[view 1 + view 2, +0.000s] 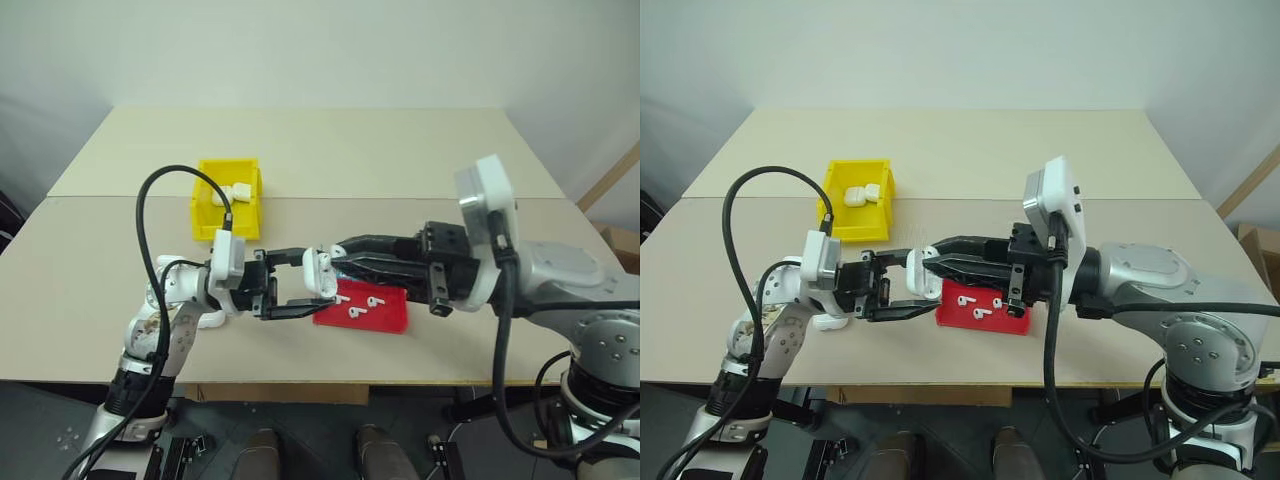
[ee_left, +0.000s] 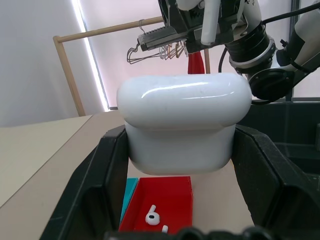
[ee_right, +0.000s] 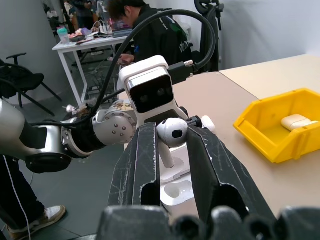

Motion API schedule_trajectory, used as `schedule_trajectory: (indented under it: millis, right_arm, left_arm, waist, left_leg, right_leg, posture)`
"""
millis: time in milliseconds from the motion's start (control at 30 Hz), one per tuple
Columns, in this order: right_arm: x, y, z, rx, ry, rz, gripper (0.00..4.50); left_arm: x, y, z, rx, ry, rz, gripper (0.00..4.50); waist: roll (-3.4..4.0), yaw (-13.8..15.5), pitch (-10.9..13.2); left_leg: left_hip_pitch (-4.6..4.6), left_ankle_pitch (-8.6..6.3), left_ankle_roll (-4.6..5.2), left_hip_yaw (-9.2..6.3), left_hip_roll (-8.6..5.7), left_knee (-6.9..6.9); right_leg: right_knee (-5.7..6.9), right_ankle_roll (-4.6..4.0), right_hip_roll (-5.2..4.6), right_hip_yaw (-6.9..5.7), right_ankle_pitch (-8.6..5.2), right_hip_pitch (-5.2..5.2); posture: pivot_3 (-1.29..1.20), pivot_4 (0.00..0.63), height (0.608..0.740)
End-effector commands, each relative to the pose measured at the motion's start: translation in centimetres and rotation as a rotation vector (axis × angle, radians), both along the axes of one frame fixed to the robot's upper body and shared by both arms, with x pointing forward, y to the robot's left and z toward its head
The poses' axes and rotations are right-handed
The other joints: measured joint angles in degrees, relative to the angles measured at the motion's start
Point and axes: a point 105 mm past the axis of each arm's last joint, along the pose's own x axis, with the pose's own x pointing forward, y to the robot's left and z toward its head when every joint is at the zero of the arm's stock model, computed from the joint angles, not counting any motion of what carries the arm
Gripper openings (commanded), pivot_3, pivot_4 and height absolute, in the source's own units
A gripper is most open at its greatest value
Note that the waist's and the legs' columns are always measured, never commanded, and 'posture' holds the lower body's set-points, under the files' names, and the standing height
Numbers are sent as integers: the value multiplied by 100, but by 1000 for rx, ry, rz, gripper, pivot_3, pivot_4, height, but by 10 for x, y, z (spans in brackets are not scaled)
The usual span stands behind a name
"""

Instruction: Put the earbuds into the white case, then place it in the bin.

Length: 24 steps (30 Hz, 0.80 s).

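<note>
The robot's right gripper has the earbud's stem [image 3: 167, 156] free and pointing toward the case's empty socket [image 3: 176, 191], so it should keep moving the earbud in until its head seats, then release it.
My left gripper [image 1: 300, 282] is shut on the white case [image 1: 318, 272], which it holds above the table's front middle. In the left wrist view the case [image 2: 185, 120] sits squarely between the two fingers. Its lid stands open in the right wrist view, showing the sockets [image 3: 176, 191]. My right gripper [image 1: 338, 262] points at the case from the right and is shut on one earbud [image 3: 172, 131], stem down, just over the open case. Three more earbuds [image 1: 356, 308] lie on the red tray [image 1: 390, 318] below. The yellow bin [image 1: 205, 218] stands behind to the left.
Two closed white cases [image 1: 232, 192] lie inside the bin. A blue tray edge [image 2: 130, 194] shows beside the red tray. A person sits at a desk [image 3: 95, 40] beyond the table. Bare tabletop [image 1: 400, 160] spreads behind and to both sides.
</note>
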Motion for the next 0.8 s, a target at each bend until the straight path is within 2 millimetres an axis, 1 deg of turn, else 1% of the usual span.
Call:
schedule_trajectory:
  millis: [33, 200, 800]
  right_arm:
    - [-3, 1, 0, 1, -14, 7, 625]
    - [0, 2, -7, -17, 4, 7, 625]
    - [2, 5, -20, -66, -20, -3, 625]
  left_arm:
    - [-1, -1, 10, -23, -51, -1, 2783]
    - [-1, -1, 10, -15, -50, 2, 2783]
    - [-2, -2, 10, -26, -59, 4, 2783]
  waist:
    - [0, 0, 0]
    - [0, -7, 0]
    - [0, 0, 0]
  left_leg:
    - [0, 0, 0, 0, 0, 0]
    - [3, 0, 0, 0, 0, 0]
    - [0, 0, 0, -1, 0, 0]
  right_leg:
    - [0, 0, 0, 0, 0, 0]
    - [3, 0, 1, 1, 0, 0]
    - [0, 1, 1, 0, 0, 0]
  posture:
    - [0, 150, 740]
    - [0, 150, 740]
    - [0, 150, 740]
